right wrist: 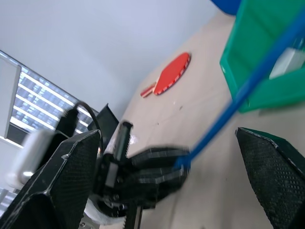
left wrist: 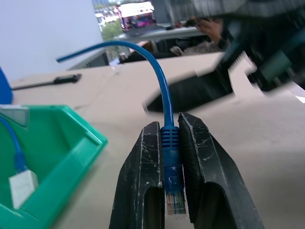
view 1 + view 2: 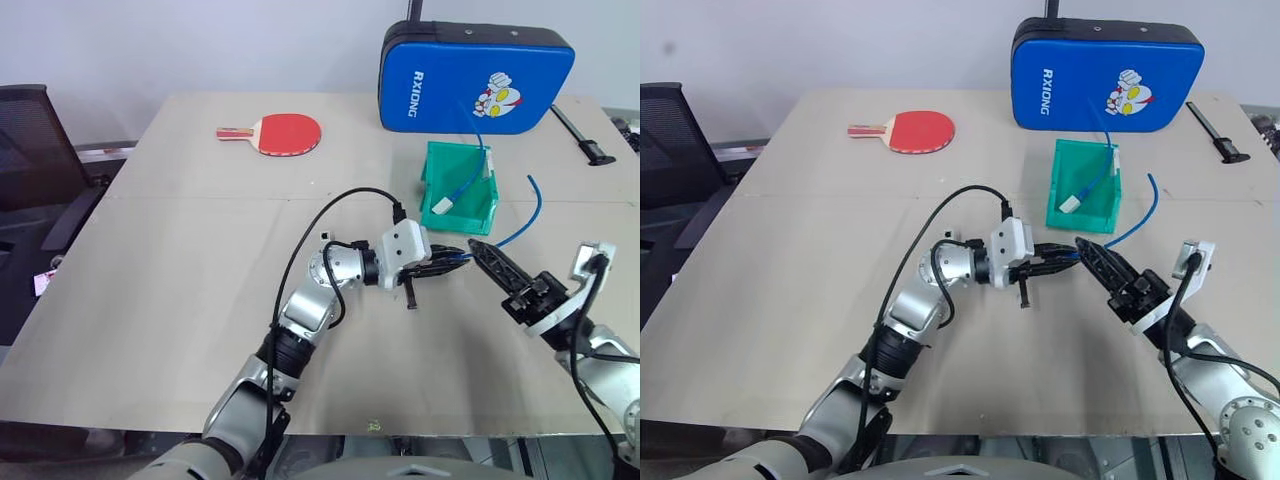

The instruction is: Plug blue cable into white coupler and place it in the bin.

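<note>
Next, I take the blue cable (image 2: 168, 113) behind the plug with my right gripper to free my left gripper for the coupler, since the clear plug (image 2: 176, 204) points back into my left gripper.
My left gripper (image 3: 458, 256) is shut on the plug end of the blue cable (image 3: 527, 222), level above the table in front of the bin (image 3: 432, 180). In the left wrist view the clear plug (image 2: 175, 200) sits between the two black fingers, and the cable (image 2: 164, 95) arcs up and away past the tips. My right gripper (image 3: 480, 250) is open just to the right, its tips close to the left gripper's tips. In the right wrist view its fingers (image 1: 71, 176) stand wide apart around the cable (image 1: 248, 90), with nothing held. The white coupler is in the bin.
The green bin holds another blue cable ending in the white coupler (image 3: 444, 205). Behind it stands a big blue padded case (image 3: 475, 78). A red paddle (image 3: 287, 132) lies at the far middle, a black tool (image 3: 585, 135) at the far right, and a black chair (image 3: 30, 140) off the left edge.
</note>
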